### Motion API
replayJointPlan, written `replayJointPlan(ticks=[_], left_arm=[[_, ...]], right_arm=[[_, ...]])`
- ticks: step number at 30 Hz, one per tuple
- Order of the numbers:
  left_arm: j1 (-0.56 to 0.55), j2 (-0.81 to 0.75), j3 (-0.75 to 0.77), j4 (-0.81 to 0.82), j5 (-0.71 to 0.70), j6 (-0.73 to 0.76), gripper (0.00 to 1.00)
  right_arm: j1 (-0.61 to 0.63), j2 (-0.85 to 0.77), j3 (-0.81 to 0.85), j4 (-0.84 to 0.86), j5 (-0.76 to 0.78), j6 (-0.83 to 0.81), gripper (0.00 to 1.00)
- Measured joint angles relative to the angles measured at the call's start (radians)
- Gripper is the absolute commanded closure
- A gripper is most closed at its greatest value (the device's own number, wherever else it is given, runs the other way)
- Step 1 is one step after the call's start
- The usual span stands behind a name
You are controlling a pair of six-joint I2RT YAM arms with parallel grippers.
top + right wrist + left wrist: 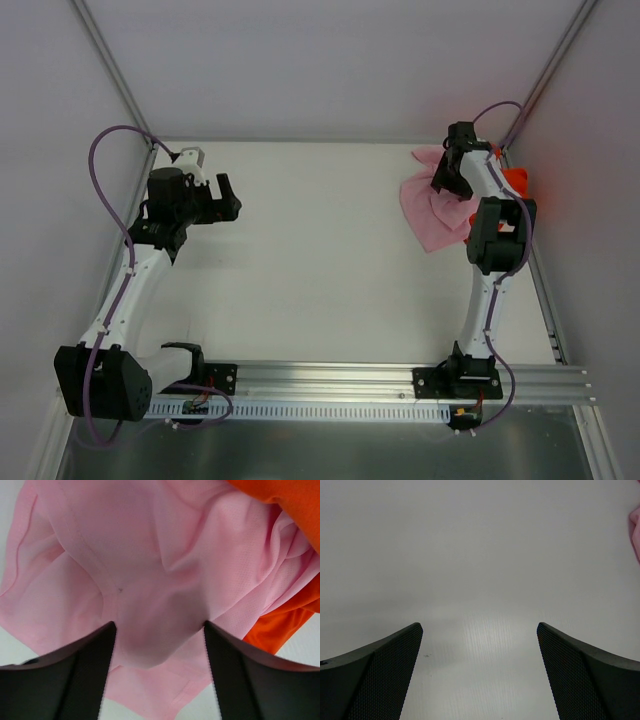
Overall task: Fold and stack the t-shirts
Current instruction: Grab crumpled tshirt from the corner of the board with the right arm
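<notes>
The pink t-shirt lies crumpled over the orange one point(466, 212), far from the robot's left gripper, so the right gripper should first pull it to the table's middle point(325, 242).
The light pink t-shirt point(430, 212) lies crumpled at the back right of the table, and fills the right wrist view point(150, 565). The bright orange t-shirt point(516, 180) lies bunched beside and partly under it at the right wall, showing in the right wrist view point(280, 625). My right gripper point(445, 172) hangs just above the pink shirt, jaws open around a raised fold of it point(159, 630). My left gripper point(229, 196) is open and empty over bare table at the back left; its fingers point(385, 665) frame only table, with a pink sliver point(635, 527) at the right edge.
White walls and aluminium posts point(110, 70) close in the table at the back and sides. A metal rail point(330, 385) with both arm bases runs along the near edge. The right arm's elbow point(500, 235) stands over the shirts' near side.
</notes>
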Motion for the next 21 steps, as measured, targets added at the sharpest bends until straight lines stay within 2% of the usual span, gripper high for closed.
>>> replayJointPlan(ticks=[2,3,5,6,16,21], left_arm=[[0.0,0.0,0.0,0.0,-0.01,0.001,0.01],[0.0,0.0,0.0,0.0,-0.013,0.002,0.01],[0.0,0.0,0.0,0.0,-0.013,0.002,0.01],[0.0,0.0,0.0,0.0,-0.013,0.003,0.01],[0.0,0.011,0.011,-0.01,0.01,0.003,0.01],[0.0,0.047,0.082,-0.006,0.106,0.0,0.01]], right_arm=[[0.0,0.003,0.0,-0.003,0.001,0.0,0.51],[0.0,0.003,0.0,-0.004,0.002,0.002,0.69],[0.0,0.003,0.001,-0.005,0.007,0.003,0.86],[0.0,0.003,0.001,-0.005,0.01,0.003,0.99],[0.009,-0.01,0.104,-0.041,0.004,-0.052,0.99],[0.122,-0.097,0.237,-0.085,-0.037,-0.178,0.99]])
